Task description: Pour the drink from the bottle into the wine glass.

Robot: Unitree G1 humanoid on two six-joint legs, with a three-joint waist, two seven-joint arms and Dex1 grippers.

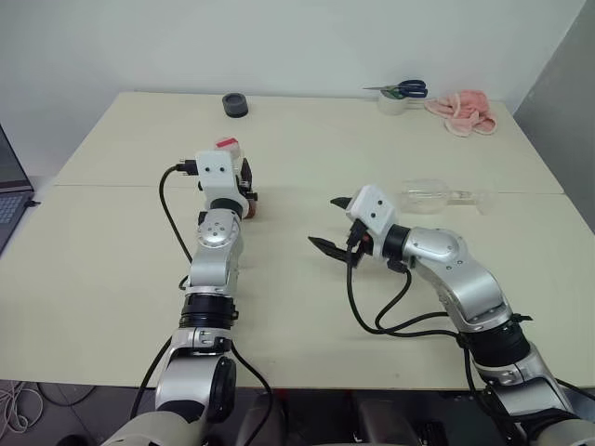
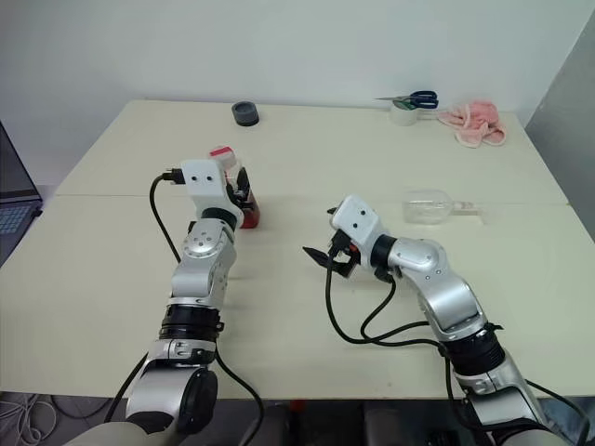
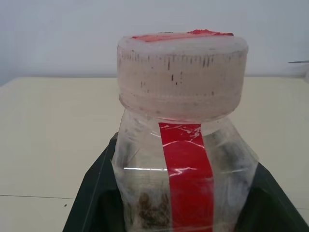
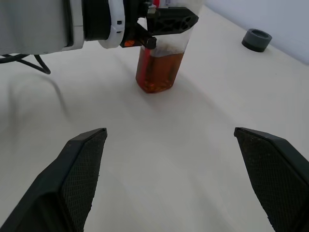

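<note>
I expect the wide white cap (image 1: 229, 148) to unscrew over repeated turns and lift off when I twist, since it is round with a red strip across its top (image 1: 226, 142).
The bottle (image 3: 186, 159), clear plastic with a red label strip and a red-topped cap, stands upright on the table left of centre. The drink (image 4: 157, 72), an amber liquid, fills its lower part. My left gripper (image 1: 247, 192) is shut on the bottle's body, one black finger on each side. The wine glass (image 1: 432, 195) lies on its side at the right, its stem pointing right. Between the bottle and the glass, my right gripper (image 1: 327, 221) is held open well above the table, holding nothing and facing the bottle.
A black round lid (image 1: 235, 104) sits at the far edge of the table. Scissors (image 1: 402, 89) rest on a tape roll (image 1: 392, 102) at the back right, beside a pink cloth (image 1: 462, 111). A laptop (image 1: 11, 190) is at the far left.
</note>
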